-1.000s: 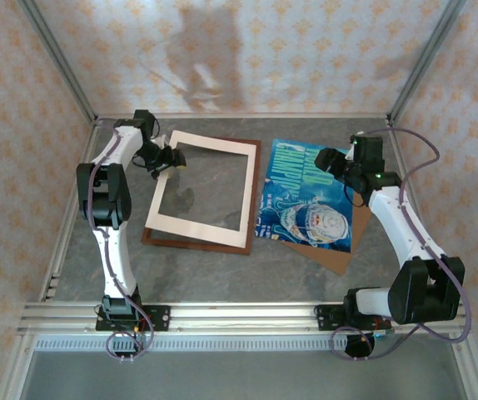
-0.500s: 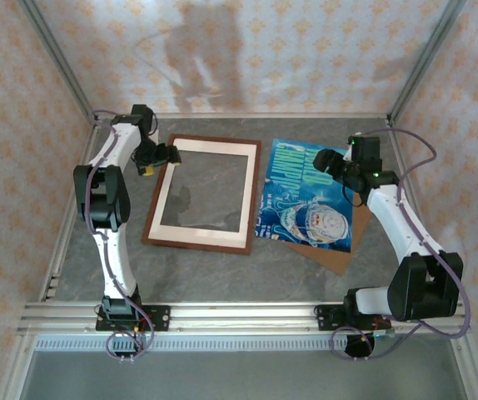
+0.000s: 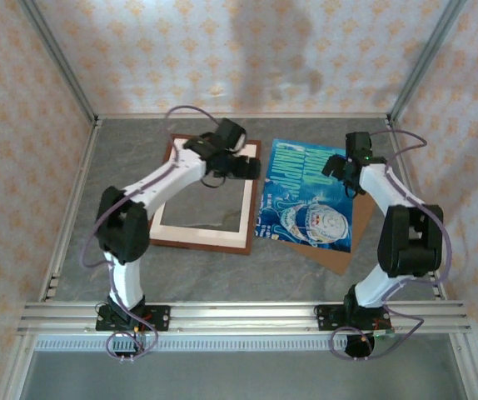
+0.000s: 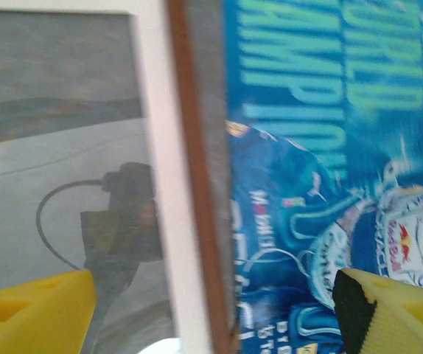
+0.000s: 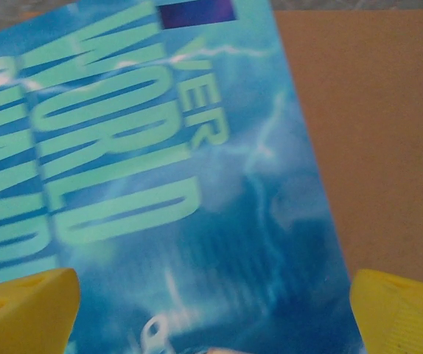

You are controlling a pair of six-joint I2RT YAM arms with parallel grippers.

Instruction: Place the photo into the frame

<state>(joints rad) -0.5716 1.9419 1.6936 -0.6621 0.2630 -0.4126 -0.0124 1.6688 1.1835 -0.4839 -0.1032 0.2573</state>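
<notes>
The photo's far corner reaches past the brown board's edge [image 5: 344,10], so my right gripper keeps heading toward that corner [image 3: 344,151] until its fingers close on just the photo.
The photo [image 3: 306,200], a blue sheet with pale lettering and a white figure, lies flat on the table right of the frame [image 3: 191,244]. The frame is thin reddish-brown wood with a cream mat [image 3: 197,231] lying inside it. My left gripper [image 3: 246,167] hovers open over the frame's upper right corner. In the left wrist view its gripper [image 4: 215,317] straddles the wood edge [image 4: 197,184] and the photo's left side [image 4: 322,147]. My right gripper [image 3: 337,165] hangs open above the photo's upper right; in the right wrist view the gripper [image 5: 211,317] is over the photo [image 5: 160,184].
A brown cardboard backing board [image 3: 339,254] lies under the photo, sticking out at the right and bottom; it also shows as a brown board [image 5: 373,110] beside the sheet. Patterned walls and metal posts close in the grey table [image 3: 222,275].
My left arm has swung from the frame's upper left corner across to its upper right. The mat, askew a second ago, now lies square in the frame. My right gripper has shifted slightly backward.
</notes>
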